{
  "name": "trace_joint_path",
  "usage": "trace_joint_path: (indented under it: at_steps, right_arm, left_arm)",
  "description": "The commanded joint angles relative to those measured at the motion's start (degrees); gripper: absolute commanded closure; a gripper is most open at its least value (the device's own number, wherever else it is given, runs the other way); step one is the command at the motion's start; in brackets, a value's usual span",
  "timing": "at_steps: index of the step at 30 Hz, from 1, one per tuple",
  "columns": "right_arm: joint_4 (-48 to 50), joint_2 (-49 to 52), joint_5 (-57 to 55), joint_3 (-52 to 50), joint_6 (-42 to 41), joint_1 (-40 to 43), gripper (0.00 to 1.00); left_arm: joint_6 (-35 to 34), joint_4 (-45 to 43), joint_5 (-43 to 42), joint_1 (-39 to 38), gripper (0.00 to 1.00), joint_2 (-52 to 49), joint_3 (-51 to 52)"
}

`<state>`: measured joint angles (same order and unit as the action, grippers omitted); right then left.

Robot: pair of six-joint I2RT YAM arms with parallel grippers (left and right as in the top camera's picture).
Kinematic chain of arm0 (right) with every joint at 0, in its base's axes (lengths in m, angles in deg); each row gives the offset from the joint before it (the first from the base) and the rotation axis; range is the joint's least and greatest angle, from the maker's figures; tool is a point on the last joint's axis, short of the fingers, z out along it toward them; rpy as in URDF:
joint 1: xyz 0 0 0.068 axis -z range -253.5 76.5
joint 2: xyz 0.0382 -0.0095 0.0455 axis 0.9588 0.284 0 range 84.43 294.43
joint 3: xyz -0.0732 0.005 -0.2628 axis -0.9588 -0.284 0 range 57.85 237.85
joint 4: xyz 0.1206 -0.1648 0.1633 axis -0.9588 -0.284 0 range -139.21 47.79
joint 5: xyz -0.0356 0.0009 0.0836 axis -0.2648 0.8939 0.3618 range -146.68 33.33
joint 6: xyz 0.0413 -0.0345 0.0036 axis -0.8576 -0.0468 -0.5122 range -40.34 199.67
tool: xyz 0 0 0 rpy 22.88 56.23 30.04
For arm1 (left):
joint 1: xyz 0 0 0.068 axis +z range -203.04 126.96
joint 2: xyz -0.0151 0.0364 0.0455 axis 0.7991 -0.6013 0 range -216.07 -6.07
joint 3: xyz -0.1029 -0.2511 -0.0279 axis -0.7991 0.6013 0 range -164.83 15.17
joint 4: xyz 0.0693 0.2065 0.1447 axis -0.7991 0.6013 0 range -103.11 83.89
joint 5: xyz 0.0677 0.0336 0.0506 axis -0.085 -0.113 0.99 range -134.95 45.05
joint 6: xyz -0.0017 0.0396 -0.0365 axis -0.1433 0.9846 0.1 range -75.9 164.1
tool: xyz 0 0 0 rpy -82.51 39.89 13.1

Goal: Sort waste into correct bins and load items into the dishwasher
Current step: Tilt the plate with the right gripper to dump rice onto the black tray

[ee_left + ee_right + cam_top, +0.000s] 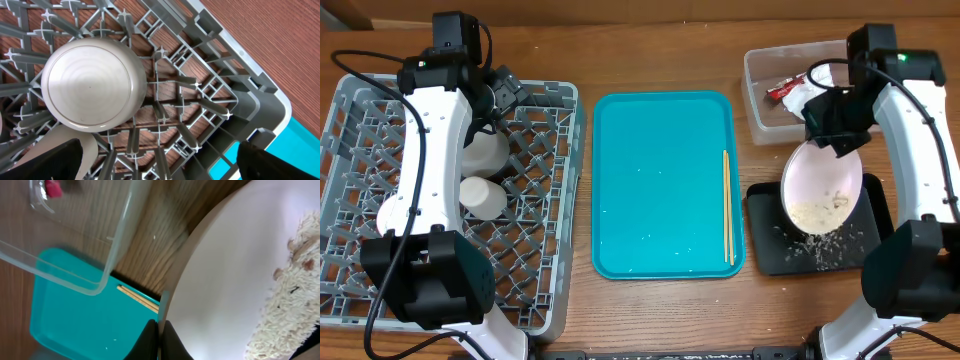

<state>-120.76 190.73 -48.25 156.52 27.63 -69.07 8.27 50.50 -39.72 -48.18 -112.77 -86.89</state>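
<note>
Next, my right gripper tips the plate upright over the black tray before racking it, because rice scraps stick to the plate's low side at this slant.
My right gripper is shut on the rim of the round white-pink plate. It holds the plate tilted over the black tray. Rice scraps cling to the plate's low side, and some lie on the tray. The clear tub holds the red-and-white wrapper and the napkin. Chopsticks lie on the teal tray. My left gripper is open and empty over the grey dish rack, beside an upturned bowl. A white cup stands near it.
The teal serving tray lies between the rack and the bins, bare but for the chopsticks at its right edge. The left arm covers part of the rack. The wooden table shows around everything.
</note>
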Motion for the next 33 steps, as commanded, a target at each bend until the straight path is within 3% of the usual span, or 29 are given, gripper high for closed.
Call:
trace_joint_path:
  at_steps: [1, 13, 22, 33]
  right_arm:
    - [1.7, -0.8, 5.2, -1.6, 3.2, 0.7, 0.97]
    - [1.9, -0.9, 17.6, -1.9, 10.7, 5.0, 0.97]
    - [-2.8, -0.9, 28.0, -1.9, 19.4, 12.0, 0.96]
    - [-8.2, -0.9, 35.1, -1.9, 27.0, 14.3, 0.97]
  left_arm:
    - [0.3, 0.0, 1.0, -0.4, 0.00, -0.9, -1.2]
    - [0.3, 0.0, 1.0, -0.4, 0.00, -0.9, -1.2]
    - [0.3, 0.0, 1.0, -0.4, 0.00, -0.9, -1.2]
    - [0.3, 0.5, 1.0, -0.4, 0.00, -0.9, -1.2]
